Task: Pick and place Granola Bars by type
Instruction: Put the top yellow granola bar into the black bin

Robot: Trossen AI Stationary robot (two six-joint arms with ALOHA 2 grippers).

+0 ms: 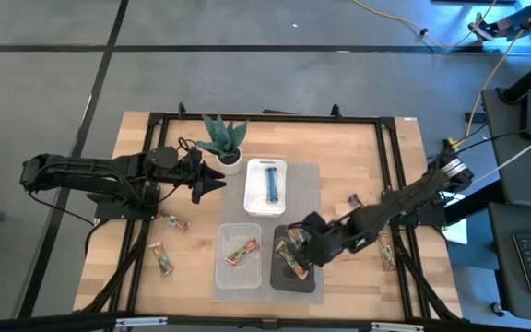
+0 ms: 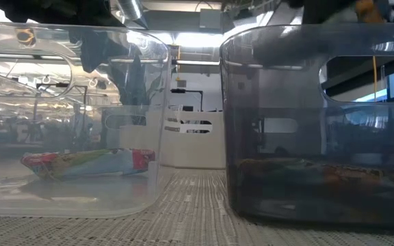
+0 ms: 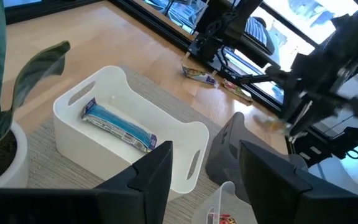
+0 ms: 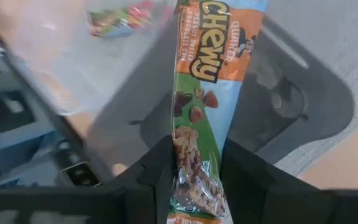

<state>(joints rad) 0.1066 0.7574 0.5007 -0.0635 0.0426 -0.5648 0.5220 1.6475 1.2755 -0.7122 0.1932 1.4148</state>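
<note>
I should go on lowering the green-and-orange bar (image 4: 211,87) with my right gripper, because it hangs over the open black tray, until it is near the tray's bottom (image 1: 286,279), before letting go.
My right gripper (image 1: 297,245) is over the black tray (image 1: 310,282), shut on a green-and-orange granola bar (image 4: 207,74). The clear tray (image 1: 221,273) beside it holds a red-wrapped bar (image 1: 242,253), which lies flat on the floor of that tray (image 2: 87,162). A blue bar (image 1: 271,183) lies in the white tray (image 1: 252,198). My left gripper (image 1: 218,180) is open and empty, hovering by the potted plant, left of the white tray (image 3: 185,140). Loose bars lie on the wood at the left (image 1: 175,222) (image 1: 161,258) and the right (image 1: 354,199) (image 1: 387,251). My right gripper pinches the green-and-orange bar between its two fingers near one end (image 4: 194,168), and the fingers (image 4: 157,174) lie across its width. The rest of the bar sticks out past the fingertips over the black tray (image 4: 291,93). I cannot tell whether its far end touches the tray.
A grey mat (image 1: 312,180) lies under the three trays. The potted plant (image 1: 224,138) stands at the far side, close to my left gripper. A black frame (image 1: 390,148) rims the table. Something brownish lies on the black tray's floor (image 2: 320,171).
</note>
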